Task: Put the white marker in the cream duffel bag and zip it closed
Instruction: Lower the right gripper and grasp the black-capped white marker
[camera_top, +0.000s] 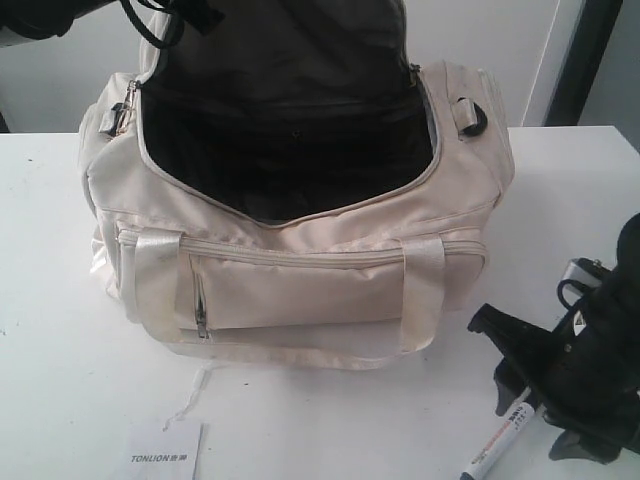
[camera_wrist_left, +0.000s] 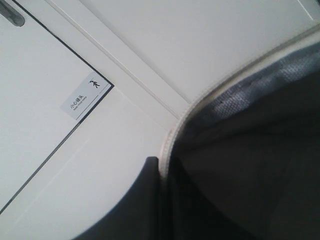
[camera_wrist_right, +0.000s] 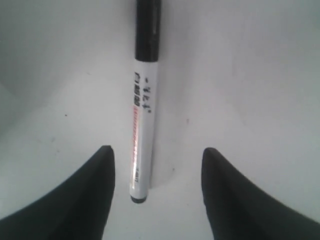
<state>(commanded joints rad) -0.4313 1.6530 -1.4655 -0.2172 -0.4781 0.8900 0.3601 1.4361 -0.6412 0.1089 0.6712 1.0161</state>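
The black cap (camera_wrist_right: 148, 31) points away past the fingers. The white marker (camera_top: 499, 441) will therefore be upright with its cap on top when I carry it to the cream duffel bag.
The cream duffel bag (camera_top: 300, 290) stands in the middle of the white table, its top wide open and the black lining showing. Its flap (camera_top: 300, 40) is held upright. In the left wrist view my left gripper (camera_wrist_left: 162, 167) is shut on the flap's cream zipper edge (camera_wrist_left: 235, 85). The white marker (camera_top: 497, 450) lies flat on the table to the right of the bag, near the front edge. My right gripper (camera_top: 530, 425) hovers over it, open. In the right wrist view the marker (camera_wrist_right: 142, 125) lies between the spread fingers, nearer one fingertip (camera_wrist_right: 106, 155), its black cap pointing away.
A flat white card printed TONLION (camera_top: 165, 455) lies at the table's front edge, left of the marker. A loose cream cord (camera_top: 195, 395) trails from the bag's front. A white wall and a dark post (camera_top: 590, 60) stand behind the table.
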